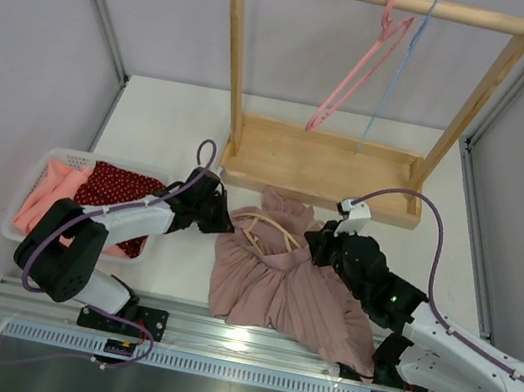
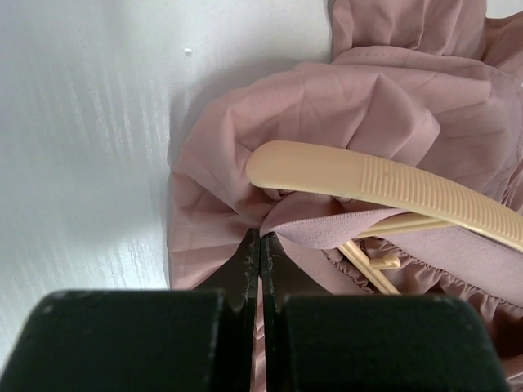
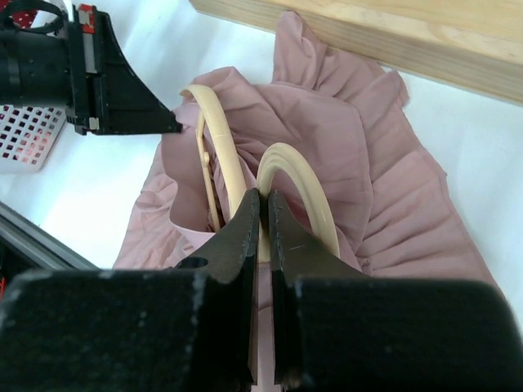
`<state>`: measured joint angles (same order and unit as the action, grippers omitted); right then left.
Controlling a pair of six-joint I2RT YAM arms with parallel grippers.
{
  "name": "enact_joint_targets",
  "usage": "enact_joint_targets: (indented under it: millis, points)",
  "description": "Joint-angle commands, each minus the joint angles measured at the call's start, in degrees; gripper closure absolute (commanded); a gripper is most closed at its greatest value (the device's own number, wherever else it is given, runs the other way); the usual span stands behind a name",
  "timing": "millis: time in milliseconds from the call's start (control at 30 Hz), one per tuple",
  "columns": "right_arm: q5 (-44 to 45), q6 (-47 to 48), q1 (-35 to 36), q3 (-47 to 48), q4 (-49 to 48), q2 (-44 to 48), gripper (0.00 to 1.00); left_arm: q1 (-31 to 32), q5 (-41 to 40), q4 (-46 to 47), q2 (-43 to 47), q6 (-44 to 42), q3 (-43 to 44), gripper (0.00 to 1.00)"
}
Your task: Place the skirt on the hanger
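I should pull the waistband [image 2: 317, 230] back from the hanger's tip [image 2: 264, 166] with my left gripper, because the hanger's tip lies over the waistband. Then I should open my left gripper and grab the waistband's edge near the hanger's tip.
A dusty-pink skirt [image 1: 291, 288] lies crumpled on the table in front of the wooden rack. A cream plastic hanger [image 1: 271, 228] lies partly inside its waist; it shows too in the left wrist view [image 2: 392, 188] and the right wrist view [image 3: 294, 175]. My left gripper [image 1: 220, 221] is shut on the skirt's waistband [image 2: 327, 233] at the skirt's left edge. My right gripper [image 1: 319, 247] is shut on the hanger's hook [image 3: 263, 214]. The hanger's right half is hidden under cloth.
A wooden rack [image 1: 322, 171] stands behind the skirt, with a pink hanger [image 1: 361, 66] and a blue hanger [image 1: 393, 77] on its rail. A white basket [image 1: 43, 173] with red and pink clothes sits at the left.
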<state>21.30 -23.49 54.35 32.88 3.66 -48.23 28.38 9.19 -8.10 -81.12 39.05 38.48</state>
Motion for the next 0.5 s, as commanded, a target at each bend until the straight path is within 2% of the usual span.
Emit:
enact_joint_targets:
  millis: [0,133,333,467]
  points:
    - [-4.0,3.0,-1.7,1.3,-10.7,-0.8,1.00,0.3,0.0,0.2,1.8,1.0,-1.7,1.00]
    - [-10.0,2.0,-5.8,1.7,-14.3,-2.0,1.00,0.4,-0.4,0.8,2.0,1.7,-2.9,1.00]
    - [-19.5,1.1,-7.2,2.9,-17.0,0.0,1.00,0.3,-1.1,0.6,1.1,2.4,-2.2,1.00]
    - [-17.6,2.2,-7.6,5.6,-12.4,-1.0,1.00,0.3,-1.7,-0.2,2.1,3.2,-1.6,1.00]
